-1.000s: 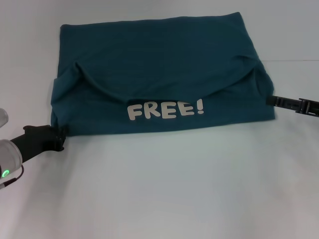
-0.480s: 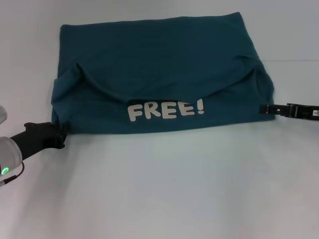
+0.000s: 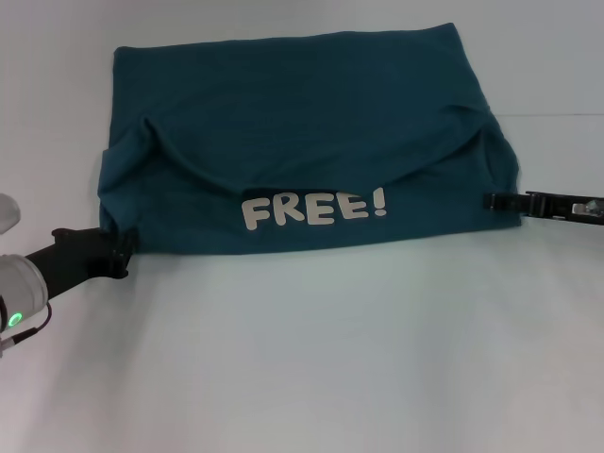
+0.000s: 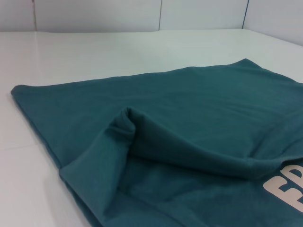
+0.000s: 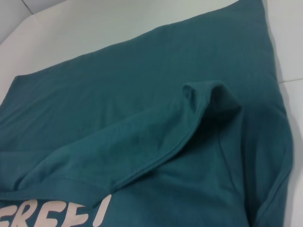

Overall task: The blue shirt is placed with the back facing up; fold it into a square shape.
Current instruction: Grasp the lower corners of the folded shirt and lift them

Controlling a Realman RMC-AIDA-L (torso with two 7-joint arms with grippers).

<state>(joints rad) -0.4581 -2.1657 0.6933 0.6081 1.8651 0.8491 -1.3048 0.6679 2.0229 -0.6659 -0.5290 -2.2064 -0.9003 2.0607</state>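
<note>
The blue shirt's near corner (image 3: 511, 223) lies loose under my right gripper's fingers, so next my right gripper pinches that corner before both grippers pull the shirt nearer.
The blue shirt (image 3: 302, 142) lies on the white table (image 3: 311, 359), its near part folded over so the white "FREE!" lettering (image 3: 313, 208) faces up. It also fills the left wrist view (image 4: 189, 137) and the right wrist view (image 5: 142, 118). My left gripper (image 3: 121, 255) is low at the shirt's near-left corner, touching its edge. My right gripper (image 3: 489, 200) is low at the shirt's right edge, near the near-right corner, its tip over the cloth. Folded sleeve ridges (image 3: 156, 132) stand up at both sides.
The table is bare white in front of the shirt and to both sides. A seam line (image 3: 557, 115) runs across the table at the right. Wall panels (image 4: 161, 14) rise behind the table's far edge.
My right gripper has moved left from beside the shirt onto its right edge. My left gripper has shifted slightly right toward the near-left corner. The shirt has not moved.
</note>
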